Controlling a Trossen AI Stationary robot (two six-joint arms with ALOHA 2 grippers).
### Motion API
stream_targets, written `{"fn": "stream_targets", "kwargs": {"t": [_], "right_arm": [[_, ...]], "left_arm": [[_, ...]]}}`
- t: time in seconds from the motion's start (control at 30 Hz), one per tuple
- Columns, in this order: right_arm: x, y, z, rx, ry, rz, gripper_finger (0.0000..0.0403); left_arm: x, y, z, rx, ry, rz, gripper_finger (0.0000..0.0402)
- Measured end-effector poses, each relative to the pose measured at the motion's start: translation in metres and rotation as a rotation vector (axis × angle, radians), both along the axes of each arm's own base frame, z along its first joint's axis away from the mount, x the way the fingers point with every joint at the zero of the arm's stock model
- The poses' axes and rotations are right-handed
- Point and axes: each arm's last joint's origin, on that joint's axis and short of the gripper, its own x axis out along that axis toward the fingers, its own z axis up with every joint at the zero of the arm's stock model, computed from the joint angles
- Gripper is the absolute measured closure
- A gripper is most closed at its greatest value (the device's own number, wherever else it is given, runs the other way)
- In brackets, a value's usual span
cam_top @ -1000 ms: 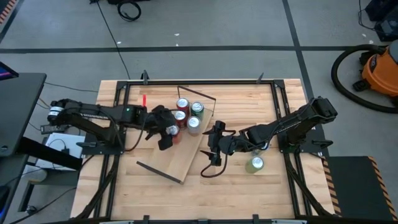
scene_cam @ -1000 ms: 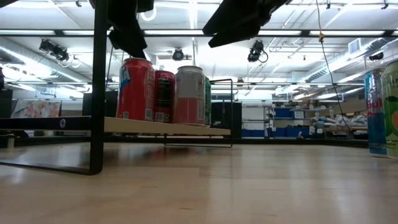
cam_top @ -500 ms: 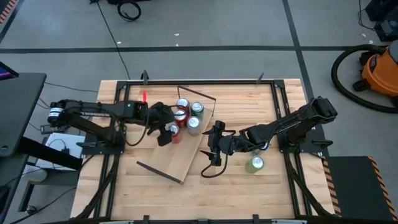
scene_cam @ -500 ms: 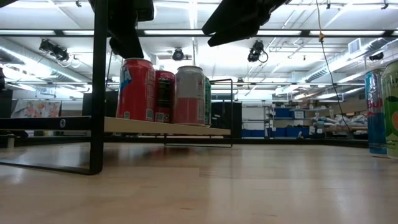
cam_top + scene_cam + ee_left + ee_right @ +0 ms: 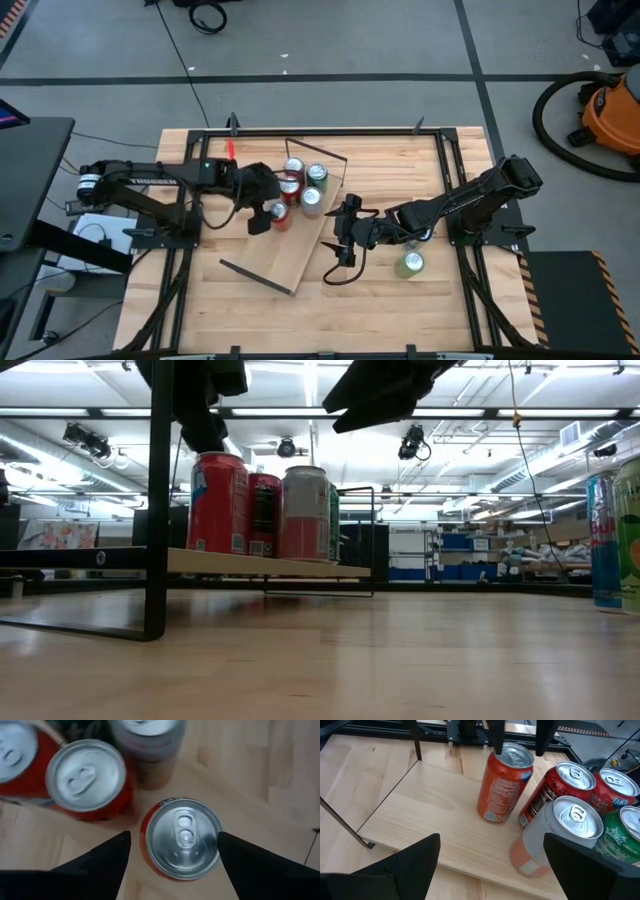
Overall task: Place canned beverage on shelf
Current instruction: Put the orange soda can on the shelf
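My left gripper should grip the can's top (image 5: 184,840) and turn the can's logo to the front, since the orange-red can's fine-print panel (image 5: 502,796) faces the shelf's open edge.
The shelf (image 5: 285,250), a light-wood plank with dark wire brackets, lies askew mid-table. Several cans stand upright on its far end. The nearest is an orange-red can (image 5: 184,839) (image 5: 504,782) (image 5: 218,502), standing on its base a little apart from the others. My left gripper (image 5: 173,834) (image 5: 262,214) hovers open just over this can's top, one finger on each side of the rim, touching nothing. My right gripper (image 5: 345,238) (image 5: 491,837) waits open beside the shelf's right edge, with nothing between its fingers.
A green can (image 5: 408,264) and a blue can (image 5: 600,540) stand on the tabletop to the right of my right gripper. Dark metal rails (image 5: 320,130) frame the table. The shelf's near half (image 5: 420,815) is bare wood.
My left arm has swung a little toward the table's far edge and its wrist has rolled slightly, staying over the orange-red can. The can has not moved.
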Motion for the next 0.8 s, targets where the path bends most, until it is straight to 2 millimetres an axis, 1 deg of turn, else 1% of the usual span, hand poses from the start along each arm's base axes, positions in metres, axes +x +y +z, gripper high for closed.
{"fn": "stream_targets", "kwargs": {"t": [0.13,0.2,0.37,0.5,0.57,0.67,0.8], "right_arm": [[0.0,0.0,0.0,0.0,-0.003,0.0,0.0037],[0.0,0.0,0.0,0.0,-0.003,0.001,0.0037],[0.0,0.0,0.0,-0.006,-0.002,0.004,0.0037],[0.0,0.0,0.0,-0.006,-0.002,0.003,0.0037],[0.0,0.0,0.0,-0.005,-0.002,0.003,0.0037],[0.0,0.0,0.0,-0.002,-0.004,0.001,0.0037],[0.001,0.0,0.001,0.0,-0.01,0.001,0.0037]], "left_arm": [[0.003,-0.005,0.002,0.038,-0.028,-0.025,0.0076],[0.0,-0.005,0.005,0.065,-0.033,-0.033,0.0071],[-0.002,-0.006,0.02,0.084,-0.039,-0.064,0.0068],[-0.001,-0.016,0.034,0.033,-0.081,-0.129,0.0068],[0.0,-0.021,0.037,0.053,-0.092,-0.125,0.0067],[0.006,-0.032,0.033,0.127,-0.074,-0.158,0.0067],[0.012,-0.047,0.022,0.226,-0.02,-0.283,0.006]]}}
